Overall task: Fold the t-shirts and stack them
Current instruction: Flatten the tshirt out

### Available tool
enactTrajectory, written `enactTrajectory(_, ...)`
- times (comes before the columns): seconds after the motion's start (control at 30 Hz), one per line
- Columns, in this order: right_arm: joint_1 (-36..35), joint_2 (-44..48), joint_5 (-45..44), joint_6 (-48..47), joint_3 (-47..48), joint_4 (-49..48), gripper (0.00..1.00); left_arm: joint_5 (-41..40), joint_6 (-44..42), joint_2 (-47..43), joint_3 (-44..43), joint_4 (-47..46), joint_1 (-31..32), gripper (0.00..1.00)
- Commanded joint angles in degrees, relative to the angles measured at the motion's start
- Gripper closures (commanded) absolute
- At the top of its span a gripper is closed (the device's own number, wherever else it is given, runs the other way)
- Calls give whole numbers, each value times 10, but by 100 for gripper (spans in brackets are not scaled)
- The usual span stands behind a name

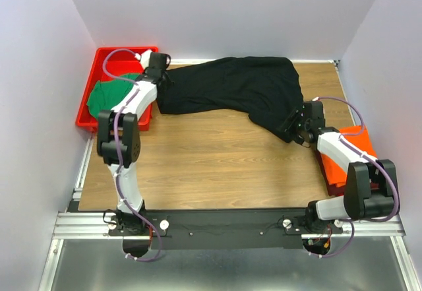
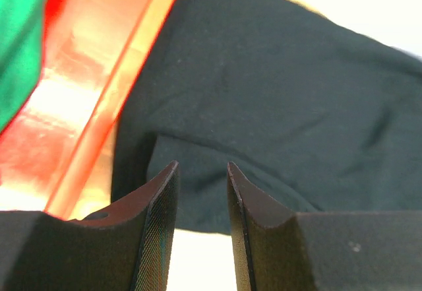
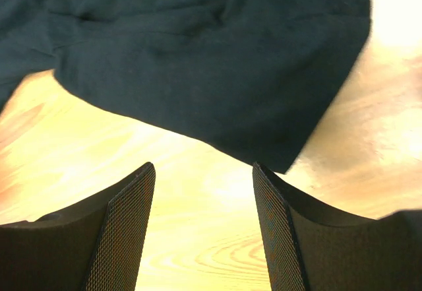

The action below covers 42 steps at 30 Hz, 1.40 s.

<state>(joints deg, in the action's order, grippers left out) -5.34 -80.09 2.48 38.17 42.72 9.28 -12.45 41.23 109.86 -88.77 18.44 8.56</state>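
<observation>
The black t-shirt's end [image 2: 188, 179] beside the tray lies doubled over, so my left gripper should take the flap's edge [image 2: 159, 139] while my right gripper draws the t-shirt's slack corner out.
The black t-shirt [image 1: 237, 86] lies spread and rumpled across the back of the table. My left gripper [image 1: 163, 68] is at its left end beside the tray. In the left wrist view it is open a little and empty [image 2: 202, 165], with the black cloth [image 2: 277, 93] just past the tips. My right gripper [image 1: 293, 132] is at the shirt's near right corner. It is open wide and empty [image 3: 203, 165] over bare wood, just short of the cloth's corner [image 3: 198, 53]. The green t-shirt [image 1: 109, 96] lies in the tray. The orange t-shirt [image 1: 331, 171] lies at the right, partly under my right arm.
The red plastic tray [image 1: 99, 60] stands at the back left; its rim [image 2: 99, 86] and the green cloth [image 2: 16, 40] show in the left wrist view. White walls close in the left, back and right. A metal rail runs along the near edge [image 1: 224, 225].
</observation>
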Motion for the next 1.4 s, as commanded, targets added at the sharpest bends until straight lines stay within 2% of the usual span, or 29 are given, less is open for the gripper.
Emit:
enactTrajectory(0.0, -3, 19, -37, 2, -16, 1, 32, -71, -11, 64, -57, 81, 23, 58)
enactTrajectory(0.17, -3, 13, -42, -1, -37, -5, 31, -99, -5, 110, -95, 110, 49, 58)
enactTrajectory(0.47, -2, -4, -70, -1, -48, -18, 21, -111, -14, 120, -73, 107, 60, 58)
enactTrajectory(0.77, -2, -68, -90, 12, -36, -66, 27, -107, -25, 127, -60, 97, 65, 62)
enactTrajectory(0.8, -3, -72, -90, 16, -33, -69, 30, -106, -28, 127, -59, 96, 66, 65)
enactTrajectory(0.9, -2, -83, -84, 19, -7, -69, 53, -103, -34, 130, -56, 95, 66, 74)
enactTrajectory(0.93, -3, -81, -79, 19, -2, -69, 68, -101, -37, 129, -55, 93, 66, 81)
enactTrajectory(1.0, -3, -70, -77, 14, 11, -66, 81, -96, -41, 129, -53, 91, 66, 92)
enactTrajectory(1.03, -2, -65, -78, 13, 16, -65, 92, -94, -44, 128, -53, 90, 66, 100)
enactTrajectory(1.1, -2, -42, -80, 8, 33, -41, 99, -87, -48, 120, -48, 88, 66, 100)
enactTrajectory(1.37, 6, 41, -85, -8, 91, 40, 100, -49, -55, 50, -11, 71, 66, 100)
